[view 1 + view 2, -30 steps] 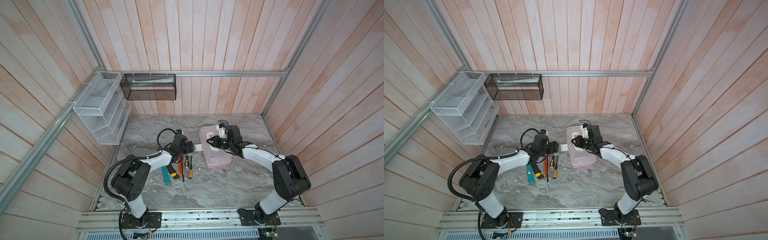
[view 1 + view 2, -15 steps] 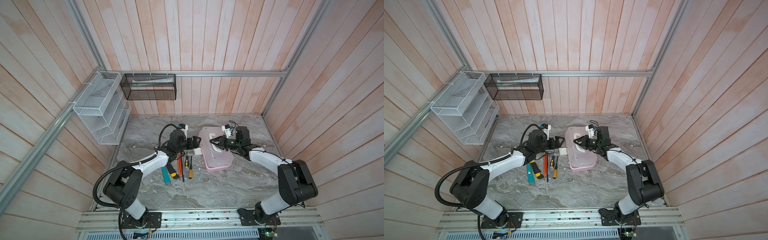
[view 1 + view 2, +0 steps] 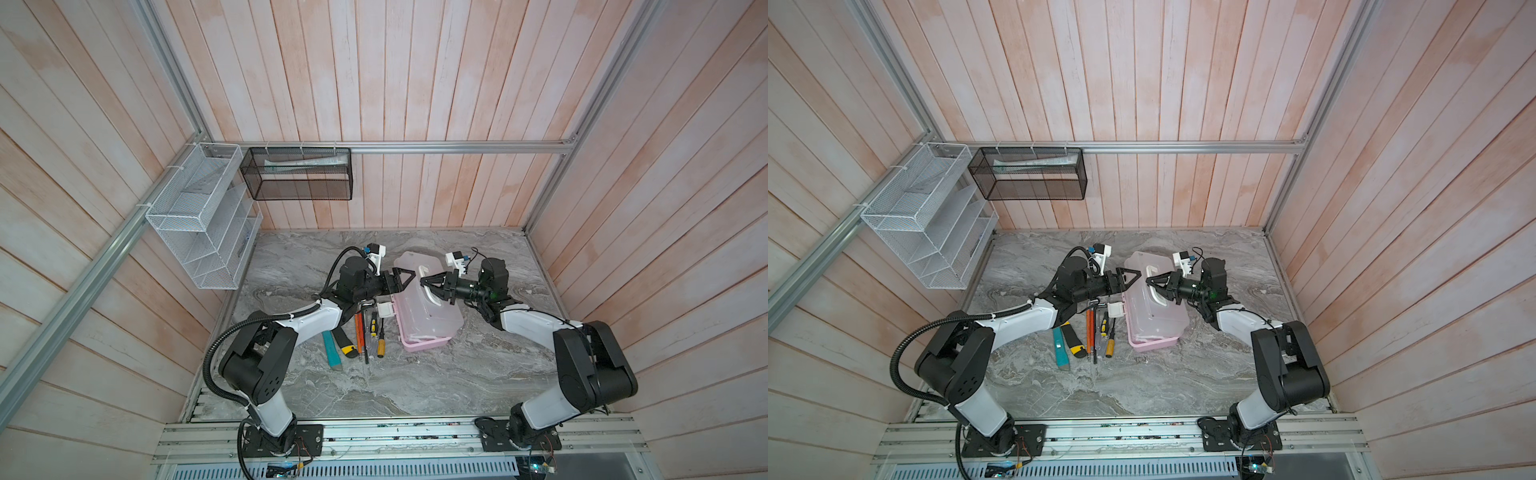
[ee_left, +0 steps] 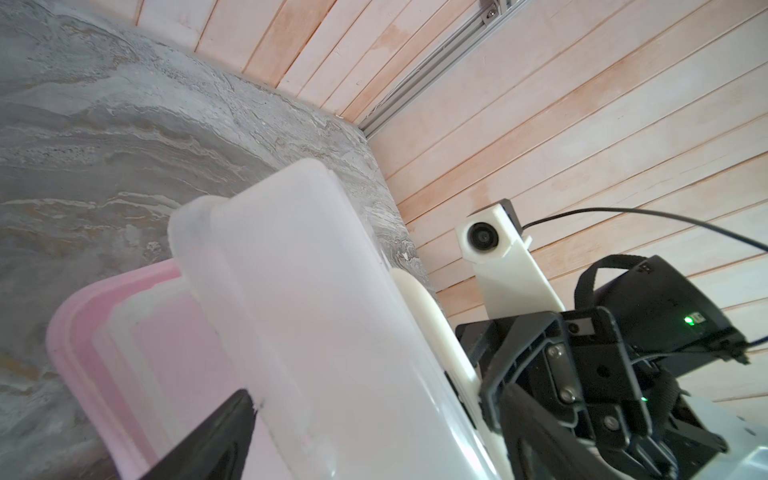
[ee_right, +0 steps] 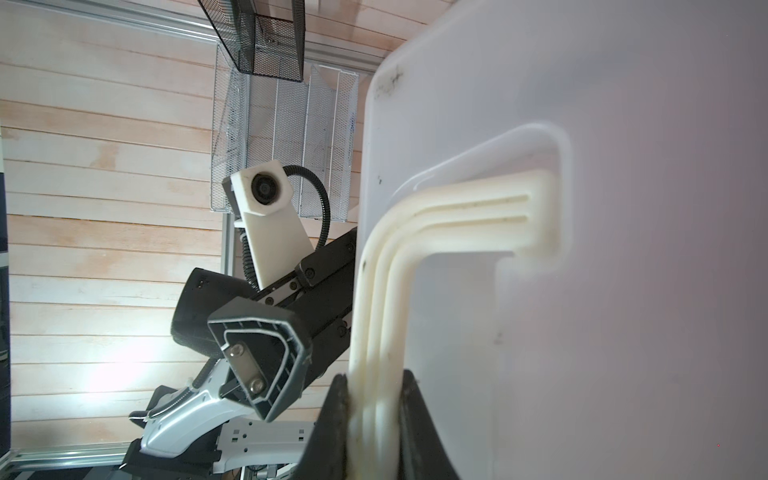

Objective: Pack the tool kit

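My right gripper should open and back off the lid's white handle (image 3: 432, 296), where it blocks the lid's swing, while my left gripper pushes the lid's raised edge (image 4: 320, 320) over.
The tool kit case (image 3: 424, 345) is pale pink and lies mid-table in both top views (image 3: 1152, 343). Its frosted lid (image 3: 432, 316) (image 4: 332, 311) is tilted up off the pink base (image 4: 104, 332). My right gripper (image 3: 426, 282) (image 5: 374, 428) is shut on the white handle (image 5: 415, 249). My left gripper (image 3: 405, 278) (image 3: 1133, 276) (image 4: 374, 436) is open, and the lid's raised edge lies between its fingers (image 4: 216, 436). The white latch (image 3: 385, 309) hangs loose on the case's left side. Left of the case lie a teal knife (image 3: 332, 349), a yellow-black knife (image 3: 347, 345) and several screwdrivers (image 3: 380, 345).
A white wire rack (image 3: 199, 220) hangs on the left wall. A black mesh basket (image 3: 299, 178) hangs on the back wall. Wooden walls close in the marble table (image 3: 415, 386) on three sides.
My left gripper has risen from beside the latch and moved right to the lid's edge, opening a little wider. The right gripper keeps the handle, and the lid is tilted up.
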